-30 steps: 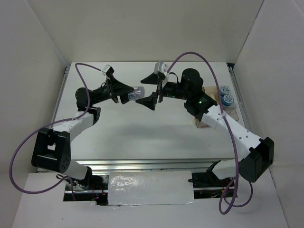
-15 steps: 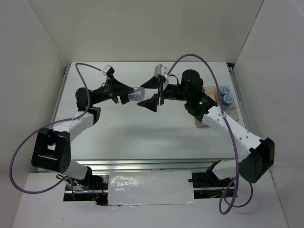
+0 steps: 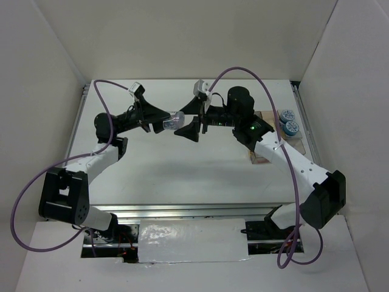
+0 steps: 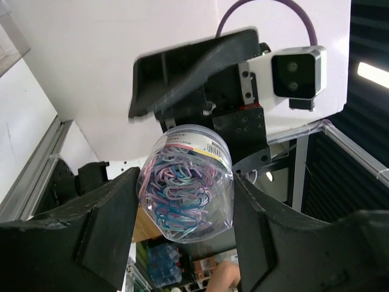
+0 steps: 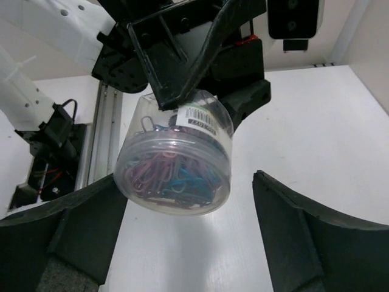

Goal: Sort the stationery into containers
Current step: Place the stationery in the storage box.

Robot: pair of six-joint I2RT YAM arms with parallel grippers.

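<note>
Next, my right gripper takes the jar's lid end (image 3: 179, 120) before my left gripper opens, because the jar is in my left gripper, far from the brownish container (image 3: 260, 156).
A clear round jar of coloured paper clips (image 3: 172, 120) is held up over the table's back middle, and my left gripper (image 3: 164, 120) is shut on it. In the left wrist view the jar (image 4: 185, 182) sits squeezed between both black fingers (image 4: 103, 225). My right gripper (image 3: 185, 118) faces it from the right, open, with its fingers above and below the jar's lid end. In the right wrist view the jar (image 5: 176, 158) lies close to one finger (image 5: 85, 225), and a wide gap separates it from the other. The brownish clear container (image 3: 259, 158) lies under the right arm, mostly hidden.
Two blue tubs (image 3: 290, 121) sit at the table's right edge behind the right arm. White walls close in the table at the back and both sides. A purple cable loops over each arm.
My right gripper has moved left, so its open fingers now reach round the jar's end. The left gripper has kept hold of the jar, almost still.
</note>
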